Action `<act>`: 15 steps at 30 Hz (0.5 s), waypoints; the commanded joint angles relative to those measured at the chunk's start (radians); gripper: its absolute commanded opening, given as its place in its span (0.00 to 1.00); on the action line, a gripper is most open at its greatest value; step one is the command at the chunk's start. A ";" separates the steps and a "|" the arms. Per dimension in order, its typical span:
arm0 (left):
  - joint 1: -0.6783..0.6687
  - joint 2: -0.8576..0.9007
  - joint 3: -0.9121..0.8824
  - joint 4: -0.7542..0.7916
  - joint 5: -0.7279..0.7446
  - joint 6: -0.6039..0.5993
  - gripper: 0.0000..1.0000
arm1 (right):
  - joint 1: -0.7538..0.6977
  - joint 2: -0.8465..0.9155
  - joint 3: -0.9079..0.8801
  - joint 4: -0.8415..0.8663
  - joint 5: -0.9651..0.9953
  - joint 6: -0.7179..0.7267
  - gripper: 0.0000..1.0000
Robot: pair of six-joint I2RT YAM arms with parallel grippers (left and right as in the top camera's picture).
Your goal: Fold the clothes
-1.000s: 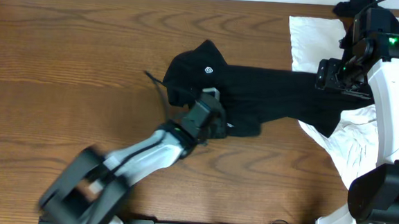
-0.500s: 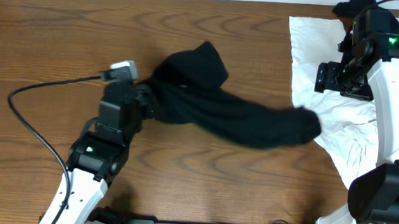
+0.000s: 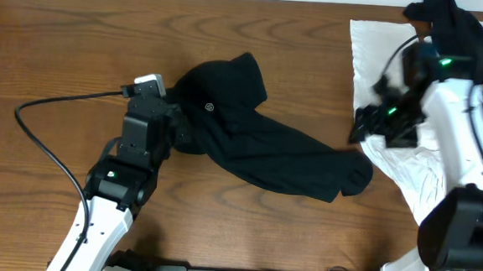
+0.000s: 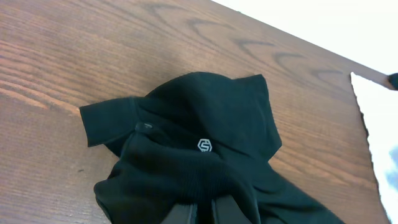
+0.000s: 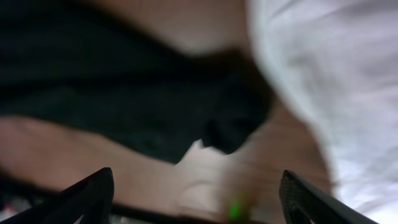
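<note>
The black shirt's loose end (image 3: 350, 171) is clear of the white cloth, so my right gripper should keep going toward the shirt's near corner (image 3: 330, 194) until it closes there.
The clothes, a black polo shirt (image 3: 266, 150) with a small white round logo (image 3: 210, 107), lie crumpled across the middle of the wooden table (image 3: 79, 41). My left gripper (image 3: 178, 130) sits at the shirt's left end. In the left wrist view, that gripper (image 4: 205, 213) is shut on a bunched fold of the shirt (image 4: 211, 118), just below the logo (image 4: 204, 145). My right gripper (image 3: 375, 127) hovers past the shirt's right end, at the white cloth's edge. The blurred right wrist view shows the gripper (image 5: 199, 199) open and empty, with the shirt (image 5: 124, 93) ahead of it.
A large wrinkled white cloth (image 3: 381, 52) covers the table's right side, also seen in the right wrist view (image 5: 336, 74). Another black garment (image 3: 458, 23) lies at the top right corner. A black cable (image 3: 50, 107) loops left of the left arm.
My left arm swung to the left and dragged the shirt with it. The shirt's right end left the right gripper and dropped onto the table. The right arm moved down and left.
</note>
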 commanded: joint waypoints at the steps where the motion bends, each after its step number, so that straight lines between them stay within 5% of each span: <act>1: 0.005 0.011 0.004 0.000 -0.023 0.021 0.06 | 0.085 -0.009 -0.110 0.010 -0.091 -0.030 0.82; 15: 0.004 0.027 0.004 0.000 -0.023 0.021 0.06 | 0.250 -0.009 -0.409 0.161 -0.094 0.079 0.82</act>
